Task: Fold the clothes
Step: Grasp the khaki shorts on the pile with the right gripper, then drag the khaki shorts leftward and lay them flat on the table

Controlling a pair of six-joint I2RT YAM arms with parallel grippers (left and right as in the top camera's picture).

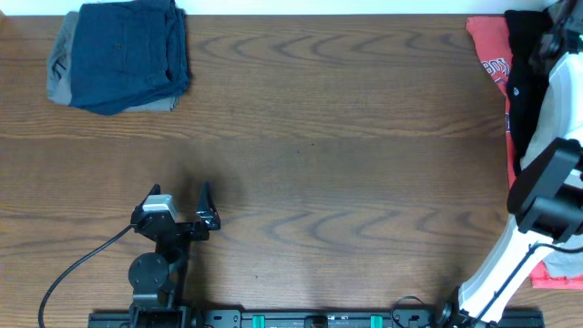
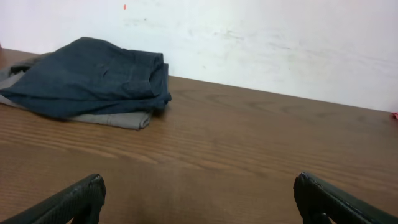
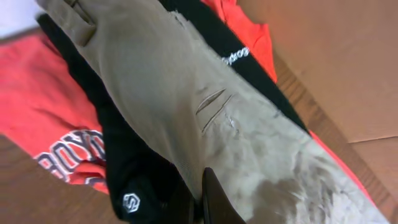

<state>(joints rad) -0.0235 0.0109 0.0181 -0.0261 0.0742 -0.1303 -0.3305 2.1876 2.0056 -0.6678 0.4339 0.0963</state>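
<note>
I should continue pulling the pale khaki shorts (image 3: pixel 214 134) across the clear wood (image 1: pixel 314 159) with my right gripper until they lie spread out, because its fingers pinch only the shorts, above the black shirt.
The pale khaki shorts (image 3: pixel 161 81) show in the right wrist view and partly at the right edge of the overhead view. They stretch from the top left down to the jaws, wrinkled, with slits in the middle. My right gripper (image 3: pixel 208 186) is shut on their cloth, above a black shirt (image 3: pixel 124 168) and a red printed shirt (image 3: pixel 37 93). In the overhead view the right gripper (image 1: pixel 557 41) is at the far right top corner, and the shorts are partly hidden by the arm. My left gripper (image 1: pixel 179 199) is open and empty over bare wood at the lower left; it also shows in the left wrist view (image 2: pixel 199 205).
A folded navy-blue garment (image 1: pixel 127 50) lies on a grey one (image 1: pixel 59 71) at the back left, also seen by the left wrist (image 2: pixel 93 74). The black shirt (image 1: pixel 524 64) and red shirt (image 1: pixel 487 55) lie at the right edge. The white right arm (image 1: pixel 519 246) runs along the right side.
</note>
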